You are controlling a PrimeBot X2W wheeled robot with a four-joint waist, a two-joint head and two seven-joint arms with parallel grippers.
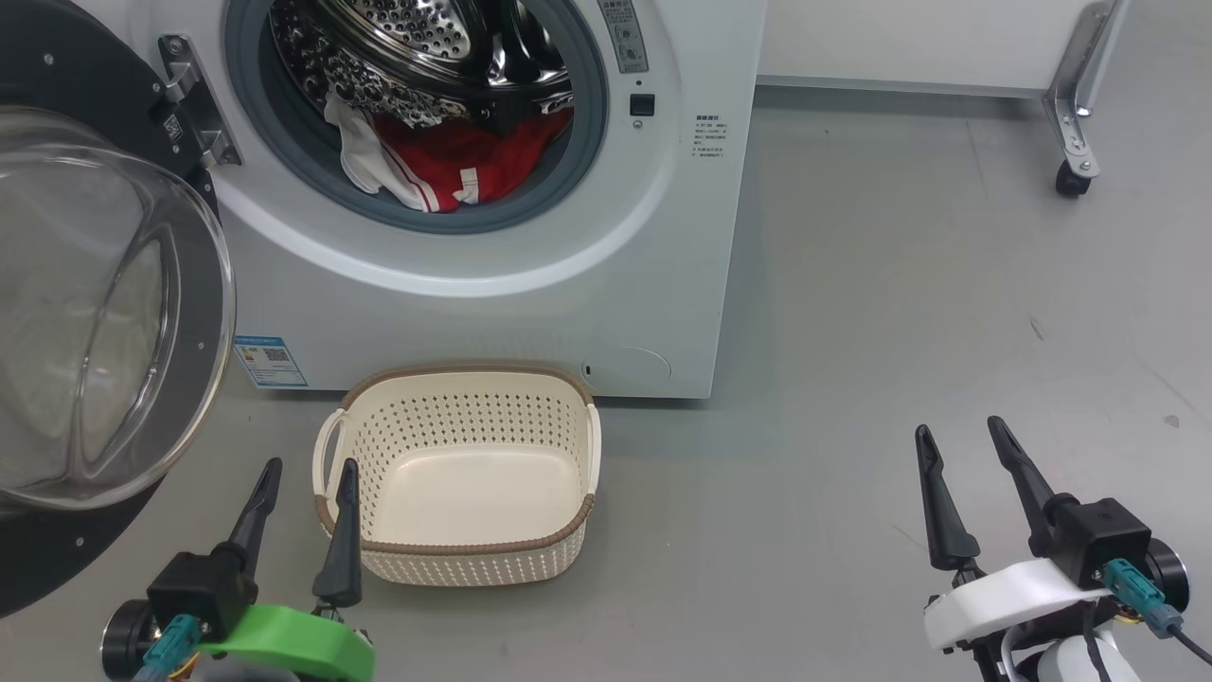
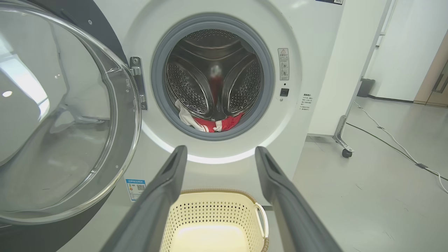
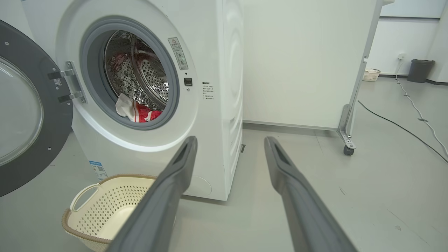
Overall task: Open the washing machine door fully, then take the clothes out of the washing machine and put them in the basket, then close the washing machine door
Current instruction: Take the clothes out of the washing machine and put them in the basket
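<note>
I see the white tab [image 1: 468, 186] marking a separate red heap of clothes, so I expect the heap to stay in the drum when I pull out the striped clothes' white end [image 1: 386, 165].
The white washing machine [image 1: 568, 284] stands ahead with its round door [image 1: 85, 313] swung open to the left, glass bowl bulging toward me. Red clothes [image 1: 454, 161] with white trim lie at the bottom of the steel drum, also seen as clothes [image 2: 213, 124] and clothes [image 3: 138, 111]. The cream basket [image 1: 454, 554] sits on the floor in front of the machine and holds nothing. My left gripper [image 1: 308, 469] is open just left of the basket's near corner. My right gripper [image 1: 961, 431] is open over bare floor to the right, far from the basket.
A white partition on a wheeled metal foot [image 1: 1075, 142] stands at the back right. Cables [image 3: 413, 115] run across the grey floor, with a dark bin [image 3: 420, 70] and another small basket [image 3: 371, 74] far off. The open door takes up the space at my left.
</note>
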